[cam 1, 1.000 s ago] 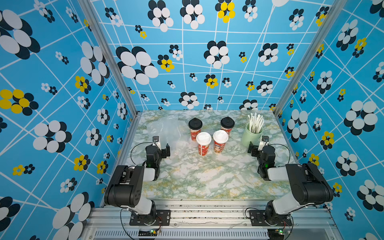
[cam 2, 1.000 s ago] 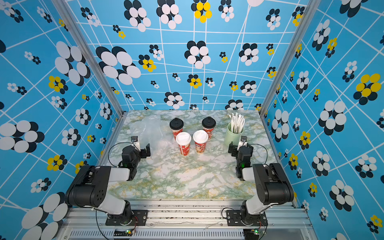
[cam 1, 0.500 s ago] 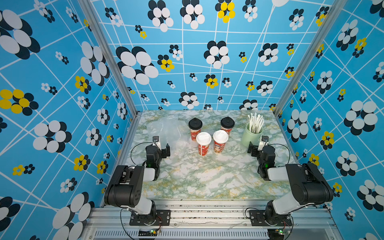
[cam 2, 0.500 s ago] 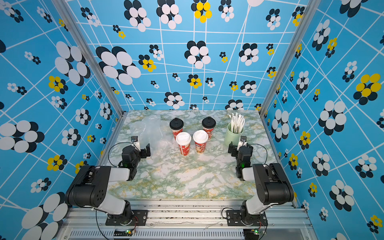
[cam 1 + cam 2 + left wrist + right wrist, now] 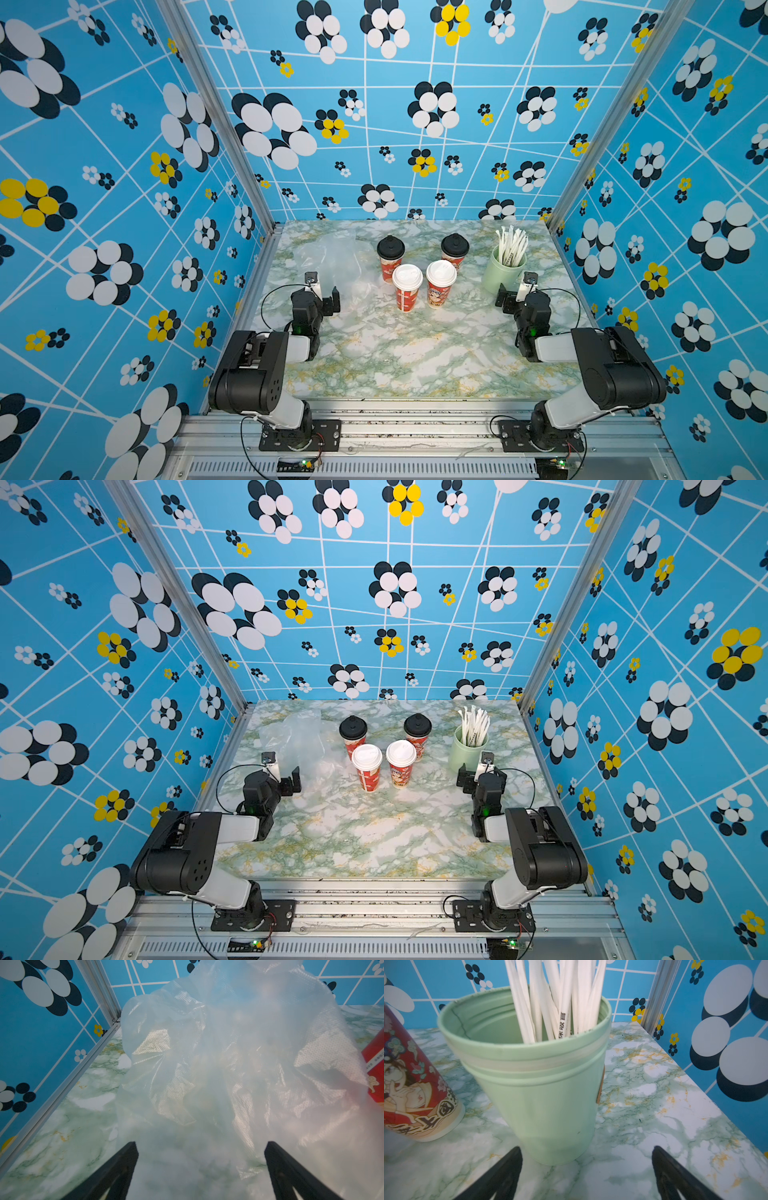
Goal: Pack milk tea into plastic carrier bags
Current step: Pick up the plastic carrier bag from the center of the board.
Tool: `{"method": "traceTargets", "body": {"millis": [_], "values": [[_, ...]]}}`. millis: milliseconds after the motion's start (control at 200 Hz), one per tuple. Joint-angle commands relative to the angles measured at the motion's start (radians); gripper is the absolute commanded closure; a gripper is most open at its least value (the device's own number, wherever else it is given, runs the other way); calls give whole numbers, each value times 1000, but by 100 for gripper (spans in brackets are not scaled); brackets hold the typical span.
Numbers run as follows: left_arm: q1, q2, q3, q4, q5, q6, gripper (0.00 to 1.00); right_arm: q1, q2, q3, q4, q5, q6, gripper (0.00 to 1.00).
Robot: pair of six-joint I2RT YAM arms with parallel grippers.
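Observation:
My right gripper is facing the straw cup (image 5: 501, 276) while the bags lie crumpled past the red cups, so it should move left and grip a bag once my left gripper has lifted it.
Four red milk tea cups stand mid-table in both top views. The two with black lids (image 5: 390, 255) (image 5: 454, 249) are behind, and the two with white lids (image 5: 407, 286) (image 5: 440, 282) are in front. The crumpled clear plastic carrier bags (image 5: 332, 259) (image 5: 228, 1053) lie to their left. My left gripper (image 5: 327, 300) (image 5: 200, 1147) hovers above the table at the bags' near edge, open, with nothing between its fingers. My right gripper (image 5: 512, 297) (image 5: 586, 1151) is open and empty just in front of the straw cup. One red cup (image 5: 411, 1084) shows beside that cup, and another (image 5: 374, 1068) at the bags' edge.
A pale green cup (image 5: 503, 270) (image 5: 546, 1084) of white straws stands at the back right of the marble table (image 5: 395, 353). Blue flowered walls with metal rails (image 5: 62, 1088) close in the left, right and back sides.

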Motion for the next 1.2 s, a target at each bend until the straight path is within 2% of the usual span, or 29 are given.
{"method": "traceTargets", "body": {"millis": [0, 135, 265, 385, 500, 670, 875, 975, 1195], "values": [[-1, -44, 20, -42, -36, -13, 1, -1, -46, -38, 45, 31, 11, 1], [-8, -162, 47, -213, -132, -26, 1, -1, -144, -53, -17, 34, 11, 1], [-14, -281, 135, -482, -225, -80, 1, 0, -288, -21, -215, 28, 18, 1], [-18, -356, 260, -767, -195, -178, 1, 0, -424, 61, -485, 6, 60, 1], [-35, -356, 394, -993, -130, -245, 1, 0, -537, 154, -745, -76, 116, 1], [-133, -235, 618, -1250, -113, -268, 1, 2, -587, 283, -1019, -228, 203, 4], [-280, 15, 883, -1482, -171, -269, 2, 20, -555, 364, -1137, -321, 262, 8], [-298, 112, 972, -1532, -160, -294, 4, 34, -555, 362, -1138, -323, 267, 8], [-296, 299, 1111, -1576, -98, -316, 13, 51, -561, 359, -1141, -323, 271, 8]]}}
